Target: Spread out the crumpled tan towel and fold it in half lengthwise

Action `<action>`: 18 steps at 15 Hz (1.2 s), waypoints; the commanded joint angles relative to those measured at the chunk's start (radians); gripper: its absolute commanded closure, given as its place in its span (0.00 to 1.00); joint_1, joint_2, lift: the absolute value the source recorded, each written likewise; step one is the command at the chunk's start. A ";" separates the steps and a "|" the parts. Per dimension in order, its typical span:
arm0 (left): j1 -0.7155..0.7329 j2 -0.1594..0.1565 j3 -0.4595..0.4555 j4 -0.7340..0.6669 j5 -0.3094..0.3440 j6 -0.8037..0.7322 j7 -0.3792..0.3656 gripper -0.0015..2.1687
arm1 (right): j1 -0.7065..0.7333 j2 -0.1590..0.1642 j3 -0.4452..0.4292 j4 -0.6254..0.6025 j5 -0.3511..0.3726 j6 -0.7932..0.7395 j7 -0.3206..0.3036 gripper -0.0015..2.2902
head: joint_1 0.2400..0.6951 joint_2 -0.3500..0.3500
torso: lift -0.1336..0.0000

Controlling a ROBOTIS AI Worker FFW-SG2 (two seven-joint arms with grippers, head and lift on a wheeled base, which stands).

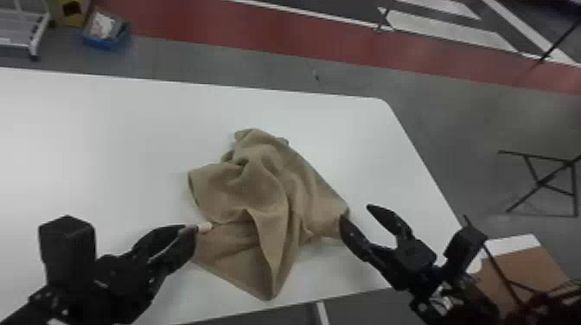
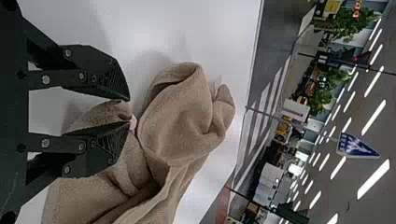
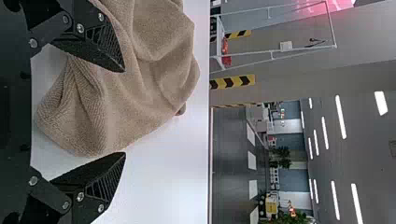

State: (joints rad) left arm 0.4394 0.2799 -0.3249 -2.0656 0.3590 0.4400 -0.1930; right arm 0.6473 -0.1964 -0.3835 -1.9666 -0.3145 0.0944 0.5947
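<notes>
The tan towel (image 1: 302, 192) will stretch out much longer than this heap when I pull its ends apart, because loose folds (image 1: 254, 176) are piled up between my grippers.
The crumpled tan towel (image 1: 268, 190) lies in loose folds on the white table, one corner pointing to the near edge. At its left side, my left gripper (image 1: 192, 229) is closed on a bunched bit of cloth, beside a small pale tag (image 1: 205, 227). The left wrist view has the left gripper (image 2: 123, 112) with towel (image 2: 177, 116) pinched between its fingertips. By the towel's right corner, my right gripper (image 1: 356, 214) stands open, its left finger touching or just over the cloth. In the right wrist view, towel (image 3: 93, 112) lies between the spread fingers of the right gripper (image 3: 125, 113).
White tabletop (image 1: 108, 129) surrounds the towel, with its far edge behind and its slanting right edge beyond my right gripper. A brown and white box (image 1: 518, 268) stands off the table at the lower right. A blue bin (image 1: 106, 36) sits on the floor at the far left.
</notes>
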 commanded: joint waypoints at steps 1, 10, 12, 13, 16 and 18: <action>0.015 0.004 0.007 -0.022 0.000 -0.005 0.000 0.88 | -0.001 0.002 0.000 0.000 0.000 0.000 -0.001 0.13 | 1.00 0.00 | 0.06; 0.117 0.021 0.208 -0.173 0.044 0.044 0.018 0.87 | -0.150 0.025 0.129 0.002 -0.002 -0.129 -0.064 0.05 | 1.00 0.02 | 0.06; 0.122 0.021 0.207 -0.173 0.041 0.047 0.023 0.87 | -0.248 0.025 0.213 0.044 0.037 -0.138 -0.110 0.06 | 1.00 0.13 | 0.06; 0.124 0.019 0.205 -0.171 0.037 0.047 0.023 0.87 | -0.313 0.025 0.267 0.072 0.048 -0.117 -0.112 0.07 | 1.00 0.17 | 0.06; 0.124 0.019 0.202 -0.165 0.034 0.053 0.023 0.87 | -0.486 0.026 0.385 0.207 0.063 -0.037 -0.113 0.15 | 1.00 0.28 | 0.06; 0.122 0.018 0.201 -0.156 0.031 0.053 0.023 0.87 | -0.600 0.023 0.466 0.290 0.121 0.052 -0.078 0.18 | 1.00 0.35 | 0.06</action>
State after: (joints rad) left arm 0.5629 0.2990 -0.1232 -2.2282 0.3916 0.4932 -0.1702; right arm 0.1320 -0.1718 0.0228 -1.7397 -0.2338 0.0808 0.5040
